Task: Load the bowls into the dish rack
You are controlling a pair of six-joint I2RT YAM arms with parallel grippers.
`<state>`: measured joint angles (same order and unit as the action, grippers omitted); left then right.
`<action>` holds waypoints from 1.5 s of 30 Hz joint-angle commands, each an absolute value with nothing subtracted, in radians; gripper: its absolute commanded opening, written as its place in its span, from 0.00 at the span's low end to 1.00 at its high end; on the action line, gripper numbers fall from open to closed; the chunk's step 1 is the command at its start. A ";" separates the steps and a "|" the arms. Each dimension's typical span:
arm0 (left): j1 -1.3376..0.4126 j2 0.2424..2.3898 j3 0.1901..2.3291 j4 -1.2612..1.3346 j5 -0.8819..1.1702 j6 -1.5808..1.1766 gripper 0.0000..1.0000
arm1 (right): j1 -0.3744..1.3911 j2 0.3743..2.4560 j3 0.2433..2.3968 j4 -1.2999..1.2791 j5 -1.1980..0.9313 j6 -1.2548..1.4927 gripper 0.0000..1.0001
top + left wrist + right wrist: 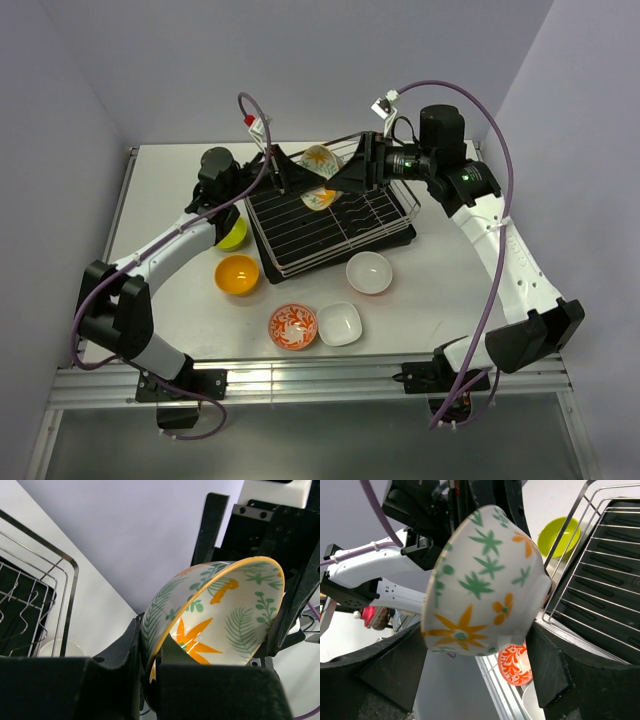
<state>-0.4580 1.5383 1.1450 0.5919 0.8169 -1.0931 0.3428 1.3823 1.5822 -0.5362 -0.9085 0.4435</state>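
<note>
The leaf-print bowl's rim (156, 647) is held in my closed left gripper, so my right gripper should close on the opposite side (276, 582) before my left gripper opens and moves out of the way.
The pale leaf-print bowl (319, 161) hangs tilted above the far edge of the silver wire dish rack (330, 228). My left gripper (294, 176) is shut on its rim, one finger inside and one outside, as the left wrist view shows (152, 647). My right gripper (348, 176) is open with its fingers on either side of the same bowl (485, 580); a gap shows at the left finger (395, 665). The lime green bowl (234, 235), orange bowl (237, 274), red-and-white bowl (292, 326) and two white bowls (339, 323) (369, 272) sit on the table.
The rack stands at an angle mid-table, with nothing in it that I can see. The loose bowls lie along its left and near sides. Both arms reach over the rack's far end. Grey walls stand close at the back and on both sides.
</note>
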 commanded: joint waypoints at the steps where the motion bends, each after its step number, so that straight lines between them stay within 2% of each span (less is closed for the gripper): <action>1: -0.466 1.514 1.154 0.640 0.828 -1.085 0.00 | 0.348 1.382 1.626 -0.525 -0.916 0.431 0.80; 5: -0.466 1.522 1.163 0.632 0.833 -1.078 0.00 | 0.357 1.378 1.606 -0.519 -0.926 0.431 0.71; 10: -0.468 1.534 1.183 0.624 0.831 -1.075 0.00 | 0.373 1.385 1.592 -0.515 -0.945 0.431 0.46; 12: -0.471 1.539 1.189 0.621 0.833 -1.072 0.01 | 0.373 1.393 1.592 -0.517 -0.950 0.430 0.22; 13: -0.469 1.539 1.192 0.609 0.834 -1.069 0.05 | 0.371 1.394 1.597 -0.518 -0.950 0.430 0.09; 14: -0.471 1.539 1.196 0.603 0.834 -1.065 0.10 | 0.371 1.397 1.601 -0.522 -0.951 0.430 0.00; 19: -0.468 1.523 1.207 0.526 0.834 -1.002 0.44 | 0.365 1.396 1.627 -0.535 -0.919 0.405 0.00; 24: -0.450 1.502 1.218 0.417 0.841 -0.933 0.54 | 0.348 1.399 1.646 -0.560 -0.885 0.377 0.00; 27: -0.423 1.490 1.213 0.358 0.839 -0.901 0.63 | 0.338 1.397 1.651 -0.566 -0.847 0.351 0.00; 28: -0.416 1.485 1.212 0.342 0.838 -0.891 0.72 | 0.330 1.399 1.657 -0.572 -0.838 0.342 0.00; 30: -0.388 1.470 1.201 0.298 0.835 -0.864 0.75 | 0.321 1.417 1.680 -0.586 -0.795 0.301 0.00; 31: -0.379 1.462 1.198 0.279 0.833 -0.855 0.86 | 0.310 1.425 1.692 -0.607 -0.781 0.285 0.00; 35: -0.313 1.424 1.204 0.200 0.821 -0.790 0.91 | 0.285 1.483 1.764 -0.664 -0.686 0.183 0.00; 36: -0.302 1.417 1.209 0.181 0.818 -0.755 0.99 | 0.285 1.509 1.794 -0.673 -0.640 0.128 0.00; 45: -0.265 1.325 1.318 -0.090 0.807 -0.445 1.00 | 0.282 1.675 1.966 -0.745 -0.427 -0.167 0.00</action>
